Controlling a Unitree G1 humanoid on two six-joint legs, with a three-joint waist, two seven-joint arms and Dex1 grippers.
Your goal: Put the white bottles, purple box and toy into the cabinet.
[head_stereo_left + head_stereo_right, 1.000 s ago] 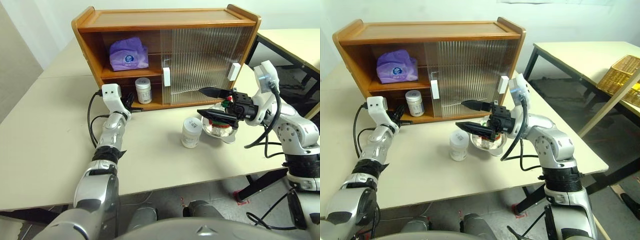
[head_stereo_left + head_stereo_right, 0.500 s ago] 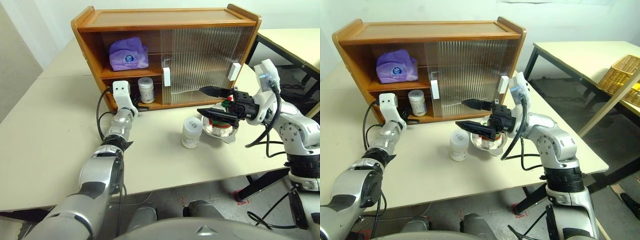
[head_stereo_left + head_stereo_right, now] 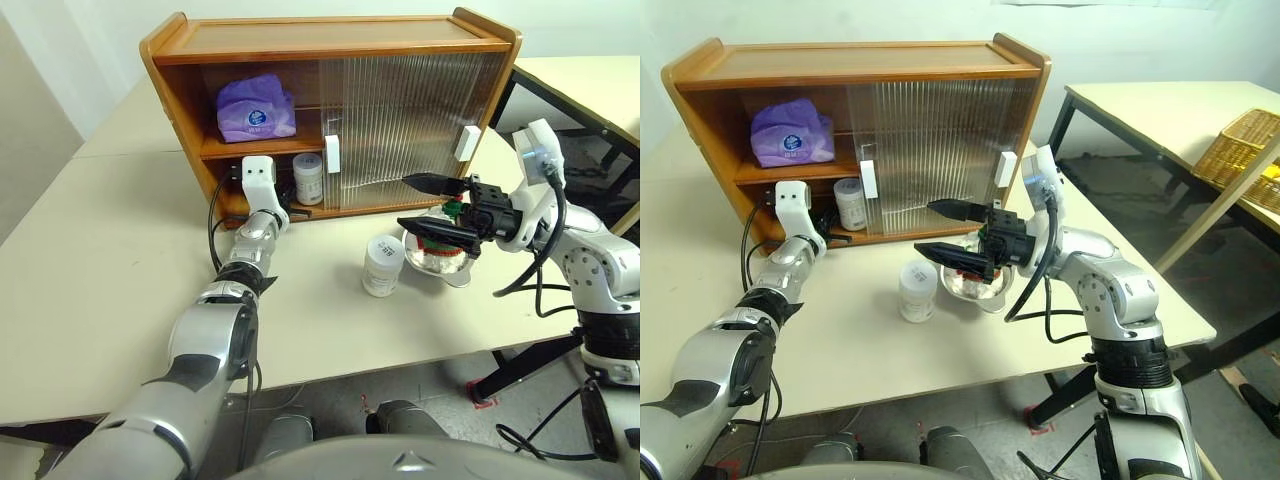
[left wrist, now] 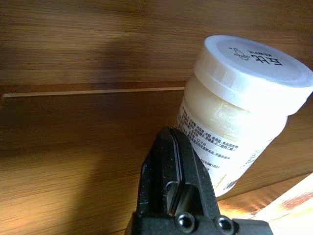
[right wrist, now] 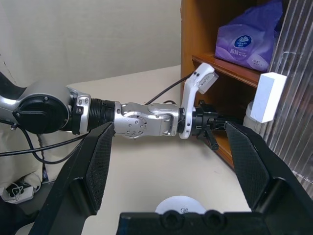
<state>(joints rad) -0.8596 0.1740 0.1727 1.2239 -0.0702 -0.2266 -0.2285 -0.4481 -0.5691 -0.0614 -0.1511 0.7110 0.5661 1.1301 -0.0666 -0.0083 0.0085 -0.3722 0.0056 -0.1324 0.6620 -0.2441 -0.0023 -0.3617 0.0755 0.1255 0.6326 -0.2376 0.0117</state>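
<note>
Next, my left gripper moves back out and gets the other white bottle (image 3: 382, 267), because the shelved white bottle (image 3: 308, 180) stands by the ribbed door with room beside it.
The cabinet (image 3: 330, 40) stands at the back of the table, its left part open. The purple pack (image 3: 256, 108) lies on the upper shelf. One white bottle (image 3: 308, 178) stands on the lower shelf, and my left gripper (image 3: 291, 211), shut, reaches in low beside it; the shut fingers (image 4: 171, 147) lie against the bottle (image 4: 239, 112). The other white bottle (image 3: 383, 264) stands on the table. My right gripper (image 3: 403, 203) hovers open and empty, pointing left, in front of the toy (image 3: 452, 208), which sits in a steel bowl (image 3: 452, 270).
Ribbed sliding doors with white handles (image 3: 332, 155) cover the cabinet's middle and right. A black cable loops from my left wrist onto the table. A second table with a wicker basket (image 3: 1240, 140) stands to the right.
My left gripper has moved right along the lower shelf, and the bottle there has shifted right towards the door handle. The right arm has kept still.
</note>
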